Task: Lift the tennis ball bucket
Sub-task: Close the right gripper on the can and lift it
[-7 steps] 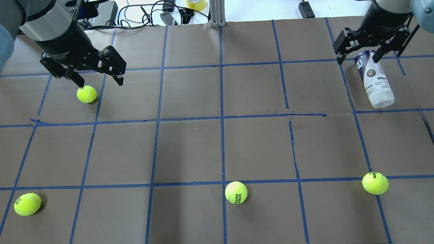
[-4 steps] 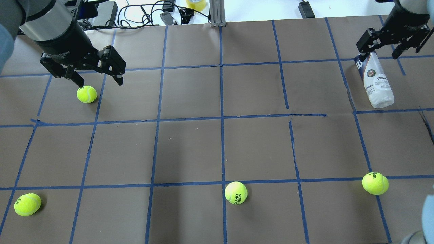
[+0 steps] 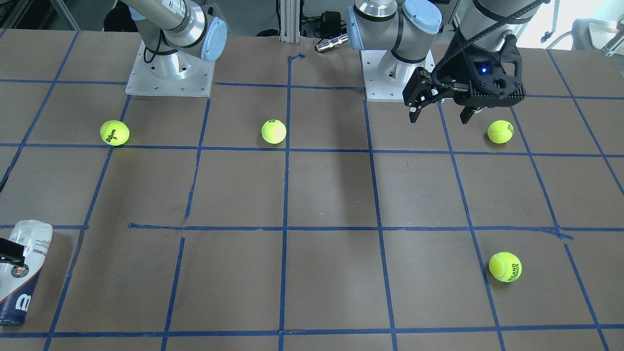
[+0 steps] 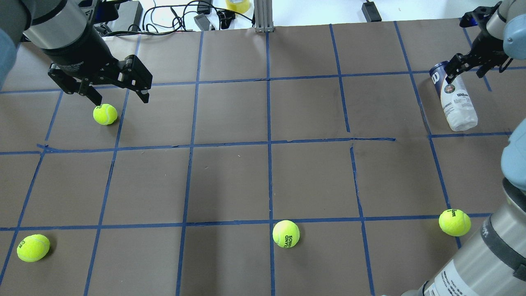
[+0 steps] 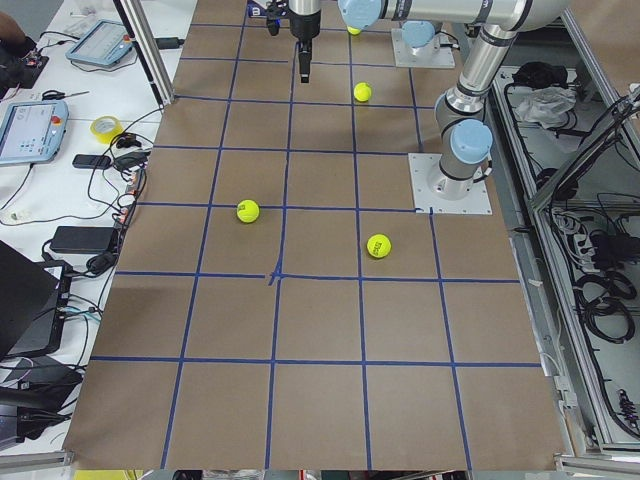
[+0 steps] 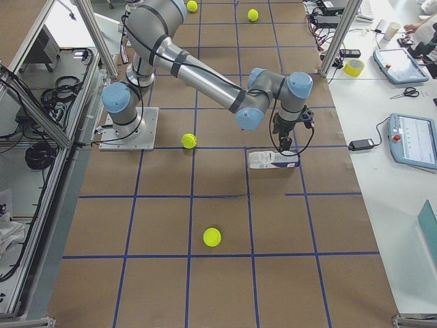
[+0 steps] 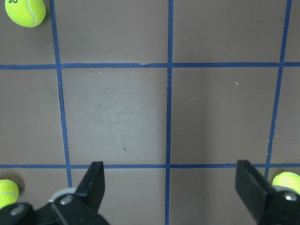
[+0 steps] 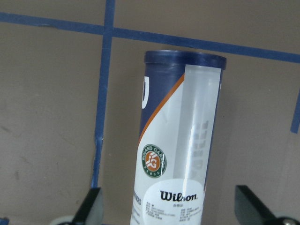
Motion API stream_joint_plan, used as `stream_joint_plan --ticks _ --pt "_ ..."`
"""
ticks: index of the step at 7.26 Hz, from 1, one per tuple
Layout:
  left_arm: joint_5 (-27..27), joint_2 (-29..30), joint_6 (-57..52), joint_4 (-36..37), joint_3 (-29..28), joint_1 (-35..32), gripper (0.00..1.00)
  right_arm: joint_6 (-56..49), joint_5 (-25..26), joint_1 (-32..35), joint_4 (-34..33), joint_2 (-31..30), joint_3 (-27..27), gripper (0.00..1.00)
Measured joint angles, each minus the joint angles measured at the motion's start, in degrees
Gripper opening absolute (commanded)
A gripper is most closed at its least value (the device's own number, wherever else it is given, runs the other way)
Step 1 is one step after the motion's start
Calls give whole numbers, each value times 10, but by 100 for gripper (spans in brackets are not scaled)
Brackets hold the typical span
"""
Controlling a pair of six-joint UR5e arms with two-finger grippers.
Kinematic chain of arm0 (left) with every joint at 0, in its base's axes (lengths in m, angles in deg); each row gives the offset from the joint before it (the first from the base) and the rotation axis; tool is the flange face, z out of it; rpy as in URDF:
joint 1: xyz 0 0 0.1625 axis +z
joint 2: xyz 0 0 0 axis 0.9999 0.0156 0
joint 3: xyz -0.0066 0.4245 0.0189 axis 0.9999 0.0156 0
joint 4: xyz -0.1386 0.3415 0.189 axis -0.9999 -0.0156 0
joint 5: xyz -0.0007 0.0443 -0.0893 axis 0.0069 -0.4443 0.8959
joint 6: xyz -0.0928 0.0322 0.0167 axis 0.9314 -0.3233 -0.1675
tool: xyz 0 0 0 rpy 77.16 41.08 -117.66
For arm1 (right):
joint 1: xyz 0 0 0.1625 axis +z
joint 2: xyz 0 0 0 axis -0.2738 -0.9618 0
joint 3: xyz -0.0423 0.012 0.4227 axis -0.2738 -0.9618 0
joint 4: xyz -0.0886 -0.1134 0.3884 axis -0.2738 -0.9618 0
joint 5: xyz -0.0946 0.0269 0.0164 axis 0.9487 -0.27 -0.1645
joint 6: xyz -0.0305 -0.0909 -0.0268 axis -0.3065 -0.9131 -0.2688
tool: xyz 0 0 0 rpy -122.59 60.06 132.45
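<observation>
The navy lid [image 5: 395, 124] fits flush around the end of the tube, so the tennis ball bucket [image 3: 24, 272] will stay closed when I lift it on its side.
The tennis ball bucket [image 4: 455, 100] lies on its side at the far right of the table, its navy end pointing away from the robot. It also shows in the front view [image 3: 22, 263], the right side view [image 6: 273, 159] and the right wrist view [image 8: 176, 140]. My right gripper [image 4: 476, 65] hangs just above its navy end. It is open, with one finger [image 8: 91, 208] on each side of the tube and no contact. My left gripper [image 4: 111, 88] is open and empty, high above bare table between the balls [image 4: 105, 114].
Three tennis balls lie near the robot: one at the left [image 4: 33, 247], one in the middle [image 4: 286, 233] and one at the right [image 4: 455, 222]. My right arm's elbow [image 4: 489, 250] reaches over the near right corner. Cables and a tape roll [image 4: 238, 5] lie past the far edge.
My right gripper has moved right and down to the bucket's navy end, and the right arm's elbow has come into view at the lower right. The left arm and bucket have not moved.
</observation>
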Motion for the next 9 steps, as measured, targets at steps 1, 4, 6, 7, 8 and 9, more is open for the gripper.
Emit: stream_joint_plan --ticks 1,4,6,7,8,9 --pt "0 0 0 0 0 0 100 -6 -2 -8 -13 14 1 100" --pt "0 0 -2 1 0 0 100 10 -28 -13 -22 43 0 100" --pt "0 0 -4 1 0 1 100 14 -33 -13 -22 50 3 100" --pt "0 0 -4 1 0 3 100 15 -32 -13 -22 57 4 100" --pt "0 0 -5 1 0 8 100 15 -30 -13 -22 62 5 100" --pt "0 -1 -5 2 0 13 100 15 -29 -13 -22 66 5 100"
